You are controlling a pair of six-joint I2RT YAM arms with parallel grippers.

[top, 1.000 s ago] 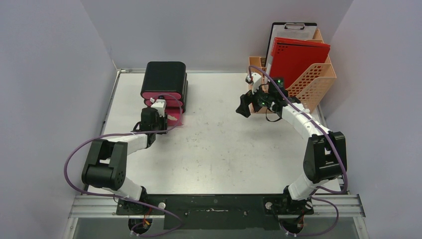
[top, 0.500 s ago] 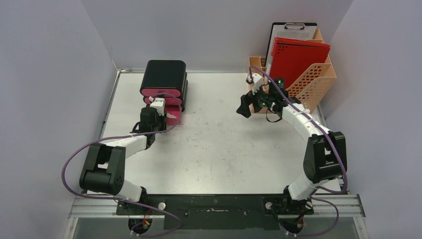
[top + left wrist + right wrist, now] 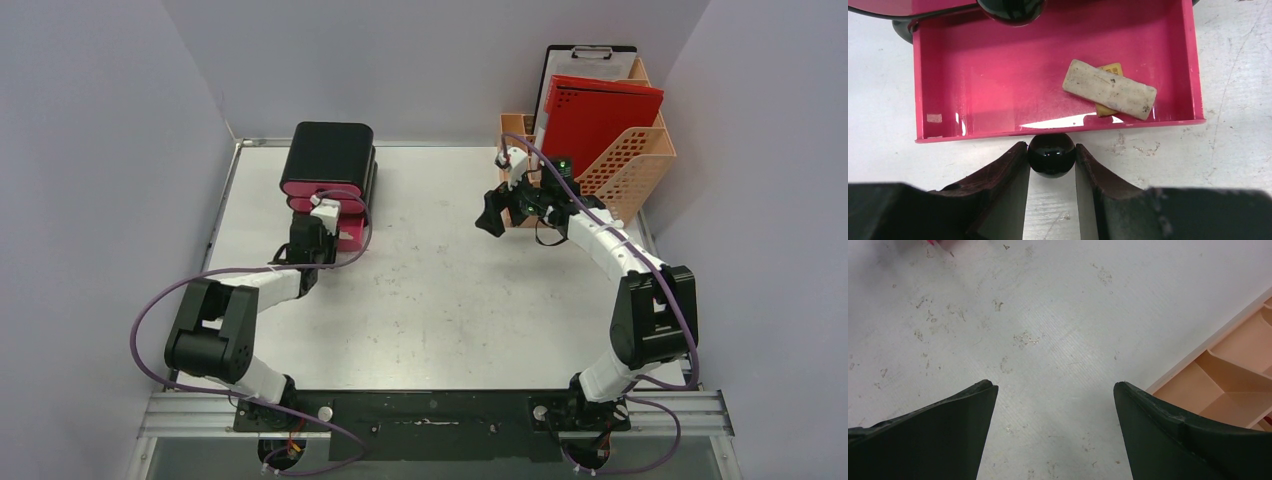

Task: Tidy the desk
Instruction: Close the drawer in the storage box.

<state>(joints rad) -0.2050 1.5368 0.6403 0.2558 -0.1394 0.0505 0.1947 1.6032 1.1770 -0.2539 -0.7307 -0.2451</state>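
Note:
The lowest drawer's knob (image 3: 1051,154) has my left gripper closed on it at a slant, close to the upper drawers. I should therefore let go, move back, tilt further and push that drawer's front (image 3: 983,136) in.
The desk (image 3: 450,290) is a scuffed white tabletop. At its back left stands a black drawer box (image 3: 330,155) with pink drawers. Its lowest pink drawer (image 3: 998,75) is pulled out and holds a grubby white eraser (image 3: 1109,89) lying over a small yellow piece (image 3: 1112,70). My left gripper (image 3: 1051,159) (image 3: 318,225) is shut on the drawer's round black knob (image 3: 1050,150). Over bare desk beside the rack, my right gripper (image 3: 1054,385) (image 3: 490,215) hangs open with nothing in it.
An orange perforated file rack (image 3: 630,165) stands at the back right, holding a red folder (image 3: 600,110) and a clipboard (image 3: 585,55). Its low compartments (image 3: 1238,370) lie just right of my right fingers. Grey walls enclose the desk on three sides.
My left wrist has shifted slightly right and toward the drawer box, still holding the knob. The right arm has not moved.

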